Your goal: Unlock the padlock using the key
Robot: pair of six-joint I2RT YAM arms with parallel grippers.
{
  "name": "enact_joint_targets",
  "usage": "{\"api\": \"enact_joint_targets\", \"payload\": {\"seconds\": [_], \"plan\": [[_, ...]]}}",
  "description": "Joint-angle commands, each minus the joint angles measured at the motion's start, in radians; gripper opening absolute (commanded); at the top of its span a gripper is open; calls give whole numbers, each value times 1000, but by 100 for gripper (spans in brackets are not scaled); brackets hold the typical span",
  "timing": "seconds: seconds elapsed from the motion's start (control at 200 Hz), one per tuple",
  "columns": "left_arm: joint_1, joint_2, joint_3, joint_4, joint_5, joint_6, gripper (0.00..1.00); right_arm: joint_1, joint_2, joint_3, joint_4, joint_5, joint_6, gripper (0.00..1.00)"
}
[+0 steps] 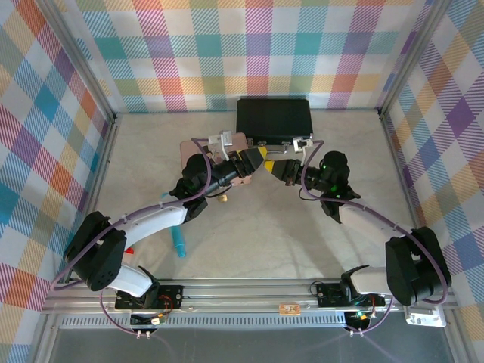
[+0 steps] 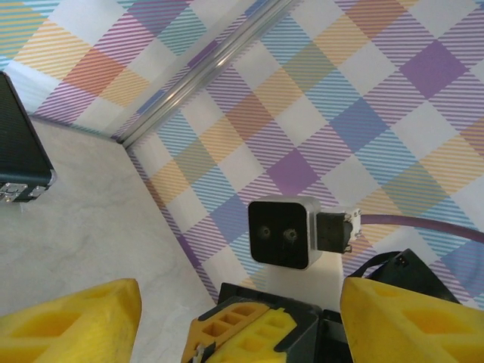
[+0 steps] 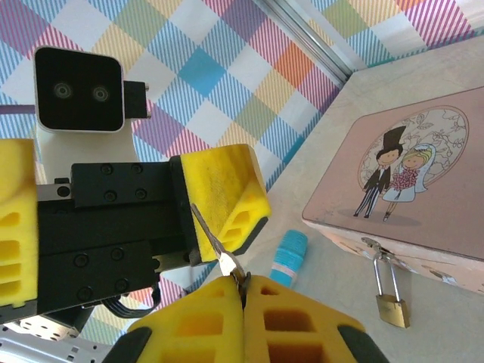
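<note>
My left gripper should hold the key's loose end [image 3: 198, 214] while my right gripper opens and grips the key again straighter, because the key slants [image 3: 224, 259] in my right gripper's fingers.
My right gripper [image 3: 243, 284] is shut on the key [image 3: 224, 255], a thin grey sliver sticking up out of its yellow fingertips. The key's free end lies against one yellow finger [image 3: 227, 189] of my left gripper [image 2: 238, 302]. That gripper is open, and the right gripper's fingertips sit between its wide-spread fingers. In the top view, left gripper [image 1: 255, 156] and right gripper [image 1: 274, 168] meet tip to tip above the table. The brass padlock [image 3: 392, 310] hangs by its silvery shackle from the clasp of the pink tin [image 3: 408, 181], apart from both grippers. It also shows as the padlock [image 1: 224, 199] below the tin [image 1: 227, 144].
A teal bottle [image 3: 289, 257] lies on the table in front of the tin, and appears as the bottle [image 1: 179, 246] near the left arm. A black box [image 1: 272, 117] stands against the back wall. Plaid walls close in the back and both sides.
</note>
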State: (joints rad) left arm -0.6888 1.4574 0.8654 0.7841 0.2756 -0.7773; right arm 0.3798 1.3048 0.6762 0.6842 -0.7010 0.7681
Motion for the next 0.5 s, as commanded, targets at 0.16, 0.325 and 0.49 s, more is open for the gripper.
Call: {"api": "enact_joint_targets", "payload": {"seconds": [0.16,0.325,0.49], "plan": [[8,32,25,18,60,-12,53,0,-14,29,-14,-19,-29,0],[8,31,22,14,58,-20,33,1,-16,29,-14,-18,-31,0],[8,32,15,6,49,-19,3,1,-17,30,-22,-17,-29,0]]}}
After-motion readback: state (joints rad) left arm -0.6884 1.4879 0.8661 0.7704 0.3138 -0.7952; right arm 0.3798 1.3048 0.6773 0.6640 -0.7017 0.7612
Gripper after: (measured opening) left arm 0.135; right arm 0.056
